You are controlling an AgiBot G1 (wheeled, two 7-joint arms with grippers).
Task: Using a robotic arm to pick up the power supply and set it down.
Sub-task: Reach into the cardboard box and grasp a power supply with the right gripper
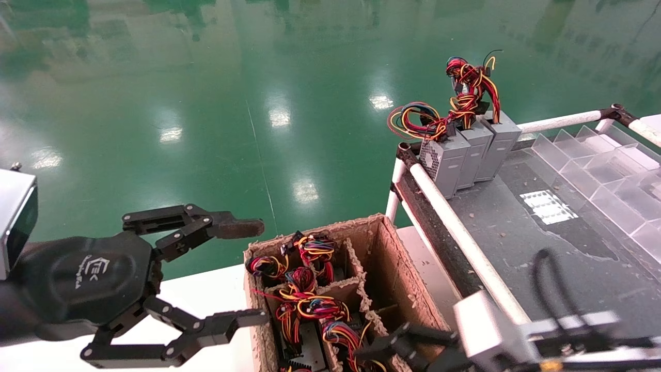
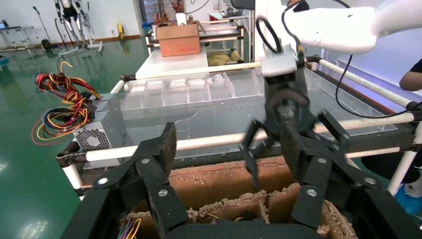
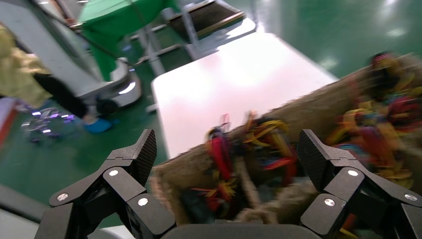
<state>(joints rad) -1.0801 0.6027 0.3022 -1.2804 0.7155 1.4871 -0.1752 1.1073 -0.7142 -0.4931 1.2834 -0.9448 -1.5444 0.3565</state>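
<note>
The red, yellow and black wire bundle leads down into its compartment, so the grey power supply will come along and hang below when the robot lifts.
Three grey power supplies stand side by side at the far corner of the dark table, wire bundles on top; one shows in the left wrist view. More power supplies with red and yellow wires sit in the divided cardboard box. My right gripper hangs open over the box's near right compartments, with wire bundles between and below its spread fingers. My left gripper is open and empty, just left of the box, well above its rim.
A white pipe rail runs between box and table. Clear plastic divider trays line the table's right side. The box rests on a white surface. Green floor lies beyond. A person's arm shows far off.
</note>
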